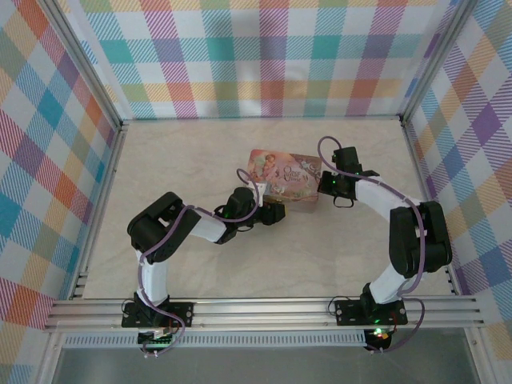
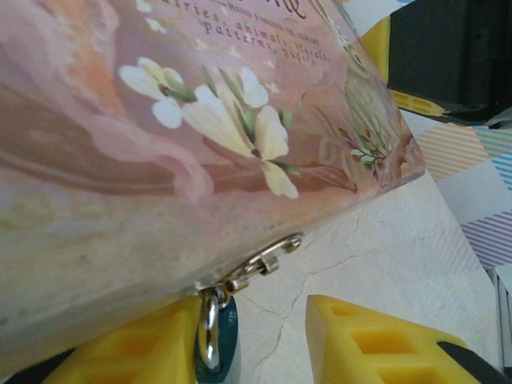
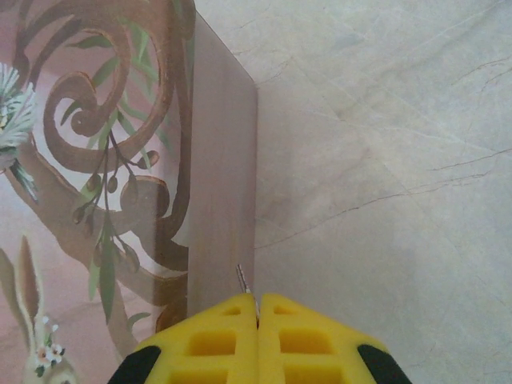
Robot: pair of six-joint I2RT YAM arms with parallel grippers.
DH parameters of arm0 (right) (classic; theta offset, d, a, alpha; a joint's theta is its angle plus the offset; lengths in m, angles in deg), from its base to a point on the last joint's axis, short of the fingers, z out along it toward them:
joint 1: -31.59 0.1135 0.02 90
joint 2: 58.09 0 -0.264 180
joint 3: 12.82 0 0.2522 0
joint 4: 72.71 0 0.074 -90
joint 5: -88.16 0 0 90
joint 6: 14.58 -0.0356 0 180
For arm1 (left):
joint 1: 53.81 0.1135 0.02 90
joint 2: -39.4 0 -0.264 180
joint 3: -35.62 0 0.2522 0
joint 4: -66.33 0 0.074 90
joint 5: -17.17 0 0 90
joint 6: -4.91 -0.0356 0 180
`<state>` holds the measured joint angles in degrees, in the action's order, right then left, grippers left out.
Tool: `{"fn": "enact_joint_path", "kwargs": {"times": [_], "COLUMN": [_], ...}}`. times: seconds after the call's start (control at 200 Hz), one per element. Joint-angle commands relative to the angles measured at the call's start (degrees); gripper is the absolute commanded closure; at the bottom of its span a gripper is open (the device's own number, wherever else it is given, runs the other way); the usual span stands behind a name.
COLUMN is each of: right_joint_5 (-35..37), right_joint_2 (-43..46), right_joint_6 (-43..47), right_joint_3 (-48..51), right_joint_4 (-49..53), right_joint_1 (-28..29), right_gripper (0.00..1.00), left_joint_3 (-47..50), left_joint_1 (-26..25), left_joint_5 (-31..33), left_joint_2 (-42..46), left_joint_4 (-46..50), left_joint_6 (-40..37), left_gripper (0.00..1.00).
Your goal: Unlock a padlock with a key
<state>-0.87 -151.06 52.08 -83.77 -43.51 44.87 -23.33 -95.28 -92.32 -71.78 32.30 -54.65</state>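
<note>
The padlock [image 2: 210, 330] is hanging against one finger of my open left gripper, so next my left gripper lines up with the middle of its blue body [image 2: 229, 340] and closes before the key comes.
A pink flower-patterned tin [image 1: 284, 178] lies mid-table. From the metal hasp [image 2: 258, 262] on its near side hangs the tiny blue padlock [image 2: 225, 346] by its thin shackle. My left gripper [image 2: 256, 352] is open around the padlock: the blue body rests against the left yellow finger [image 2: 136, 352], while the right finger [image 2: 376, 340] stands well apart from it. At the tin's right end [image 3: 224, 176] my right gripper [image 3: 257, 302] is shut on the key [image 3: 242, 278], whose thin metal tip pokes out from between the pads, close to the tin's side wall.
The pale marbled tabletop [image 1: 184, 160] is fenced by checked walls [image 1: 48, 160] with metal rails along their feet. The two arms [image 1: 192, 226] meet at the tin from the near side; the right arm's elbow [image 1: 416, 232] stands near the right wall.
</note>
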Motion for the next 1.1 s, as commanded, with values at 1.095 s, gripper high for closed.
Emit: {"fn": "enact_joint_path", "kwargs": {"times": [1.095], "right_joint_5": [-2.4], "right_joint_2": [0.0], "right_joint_6": [-1.0], "right_joint_3": [-0.4], "right_joint_4": [-1.7], "right_joint_1": [2.3], "right_gripper": [1.00], "left_joint_3": [1.1], "left_joint_1": [2.7], "left_joint_5": [-0.4], "left_joint_2": [-0.1], "left_joint_4": [-0.4], "left_joint_6": [2.4], "left_gripper": [0.60]}}
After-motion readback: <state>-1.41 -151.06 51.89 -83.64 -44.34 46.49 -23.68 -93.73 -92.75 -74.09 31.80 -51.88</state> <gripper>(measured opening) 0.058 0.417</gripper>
